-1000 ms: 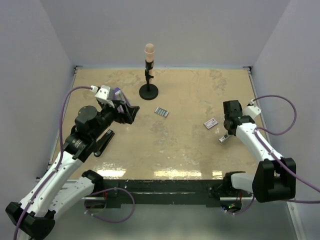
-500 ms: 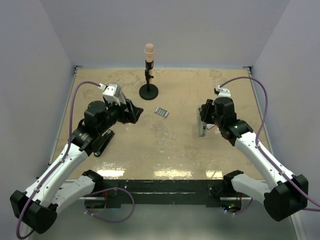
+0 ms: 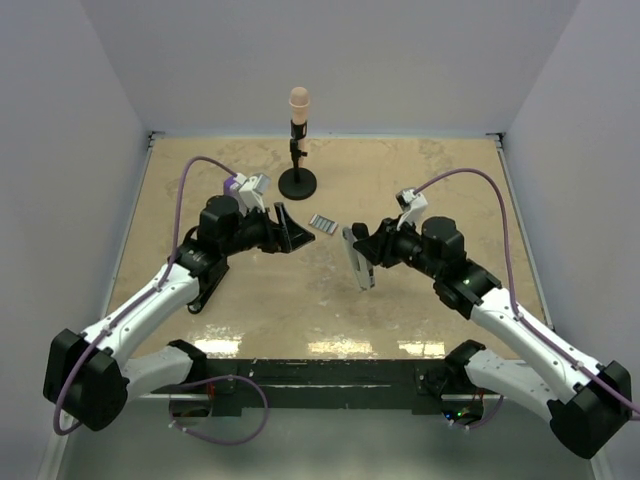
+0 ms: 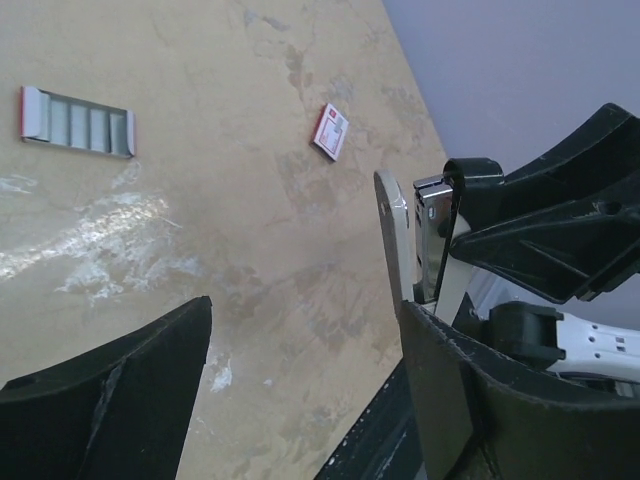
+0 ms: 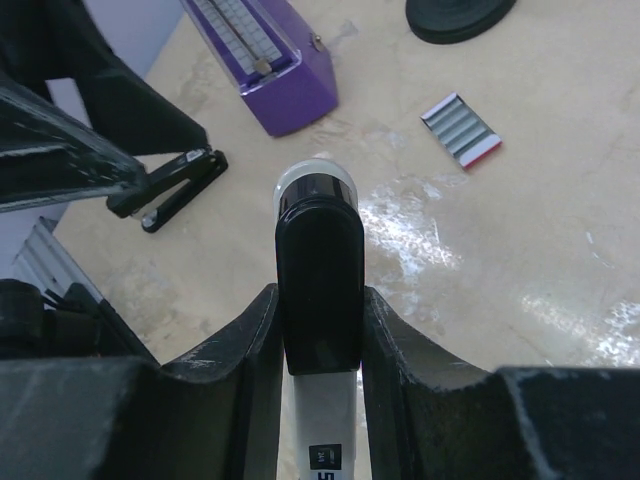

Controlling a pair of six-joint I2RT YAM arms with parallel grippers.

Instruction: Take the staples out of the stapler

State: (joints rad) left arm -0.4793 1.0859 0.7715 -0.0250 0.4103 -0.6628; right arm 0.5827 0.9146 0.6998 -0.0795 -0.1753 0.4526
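Observation:
The white-and-black stapler's arms (image 4: 417, 240) are only slightly apart, so my left gripper should hold the stapler's white end (image 4: 390, 197) while my right gripper pulls the stapler's black top open.
The black stapler (image 3: 207, 283) lies on the table at the left, under my left arm; it also shows in the right wrist view (image 5: 168, 188). The staples (image 3: 322, 223), a ribbed silvery strip, lie at centre back and show in both wrist views (image 4: 78, 121) (image 5: 461, 128). My right gripper (image 3: 362, 255) (image 5: 320, 300) is shut on a second, smaller white-and-black stapler (image 3: 354, 260) (image 5: 320, 270) and holds it above the table's centre, its arms slightly parted (image 4: 395, 230). My left gripper (image 3: 293, 235) (image 4: 305, 320) is open and empty, facing that stapler from the left.
A purple wedge-shaped object (image 3: 233, 186) (image 5: 275, 70) stands behind my left wrist. A stand with a round black base (image 3: 297, 183) is at the back centre. A pink-and-white card (image 4: 330, 131) lies on the table right of the strip.
My right arm has swung from the right side to the centre, carrying the white-and-black stapler up off the table. My left gripper has moved right toward the centre.

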